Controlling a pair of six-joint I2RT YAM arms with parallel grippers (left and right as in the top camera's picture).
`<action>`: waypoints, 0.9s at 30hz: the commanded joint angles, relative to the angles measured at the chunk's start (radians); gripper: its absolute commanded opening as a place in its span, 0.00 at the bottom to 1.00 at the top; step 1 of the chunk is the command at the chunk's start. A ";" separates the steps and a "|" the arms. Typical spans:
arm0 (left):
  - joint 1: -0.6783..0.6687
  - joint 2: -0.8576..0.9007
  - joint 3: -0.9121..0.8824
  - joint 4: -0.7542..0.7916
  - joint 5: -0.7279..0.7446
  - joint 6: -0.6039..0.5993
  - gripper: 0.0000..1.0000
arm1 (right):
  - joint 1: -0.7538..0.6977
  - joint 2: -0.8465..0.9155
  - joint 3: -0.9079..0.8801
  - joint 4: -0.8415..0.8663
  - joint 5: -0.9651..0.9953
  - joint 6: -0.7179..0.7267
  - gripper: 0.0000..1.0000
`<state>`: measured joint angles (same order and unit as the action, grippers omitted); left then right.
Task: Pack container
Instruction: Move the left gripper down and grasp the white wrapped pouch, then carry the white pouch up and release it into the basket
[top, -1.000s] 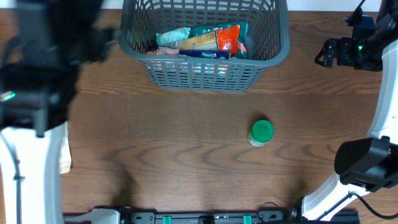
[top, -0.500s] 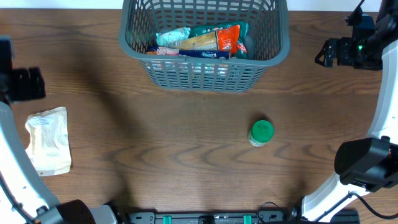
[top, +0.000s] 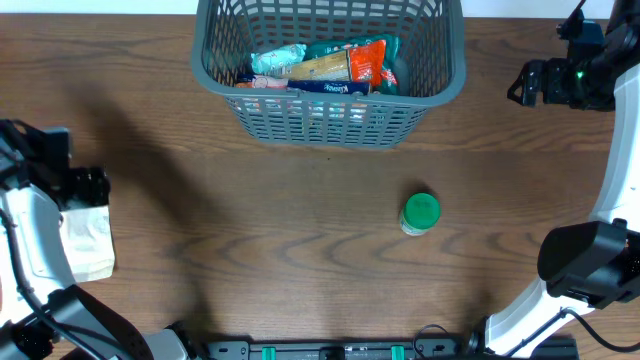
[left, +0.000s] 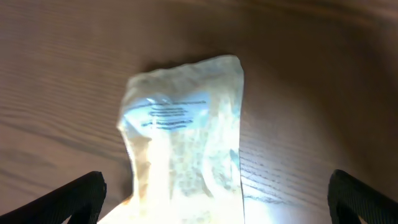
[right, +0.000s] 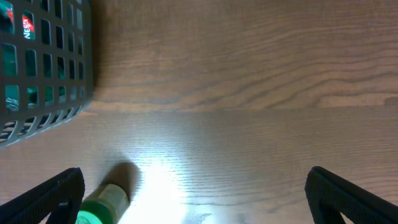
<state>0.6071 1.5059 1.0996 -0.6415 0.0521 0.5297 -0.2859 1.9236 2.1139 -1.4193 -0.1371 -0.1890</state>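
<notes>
My left gripper's open fingers reach across the pale pouch's narrow width (left: 186, 149). My left gripper should go on down to the labelled end (left: 166, 114) until the fingers are on both sides of it, then close.
The container (top: 330, 115), a large dark grey lattice basket, stands at the back middle and holds several packets (top: 325, 65); its corner shows in the right wrist view (right: 43, 68). A pale pouch (top: 88, 240) lies flat at the far left; in the left wrist view the pouch (left: 183, 130) lies between my fingertips. My left gripper (left: 214, 196) is open, low over the pouch, partly covering it from above (top: 60, 180). My right gripper (right: 196, 193) is open and empty, high at the back right (top: 545, 85).
A small green-lidded jar (top: 420, 213) lies on the wooden table right of centre; it also shows in the right wrist view (right: 99, 205). The right arm's base (top: 590, 265) stands at the front edge, right of centre.
My left arm has swung down and towards the front, from beside the basket to over the pouch. The right arm, the jar and the basket have not moved.
</notes>
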 joint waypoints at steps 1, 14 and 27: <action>0.034 0.004 -0.017 0.017 0.008 0.043 0.99 | -0.002 -0.005 0.001 0.002 0.010 -0.006 0.99; 0.101 0.151 -0.017 0.061 0.009 0.042 0.99 | -0.002 -0.005 0.001 0.002 0.010 0.002 0.99; 0.101 0.360 -0.017 0.135 0.008 0.042 0.99 | -0.002 -0.005 0.001 -0.002 0.010 0.021 0.99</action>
<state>0.7036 1.8309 1.0809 -0.5121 0.0532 0.5583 -0.2859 1.9236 2.1139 -1.4204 -0.1337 -0.1841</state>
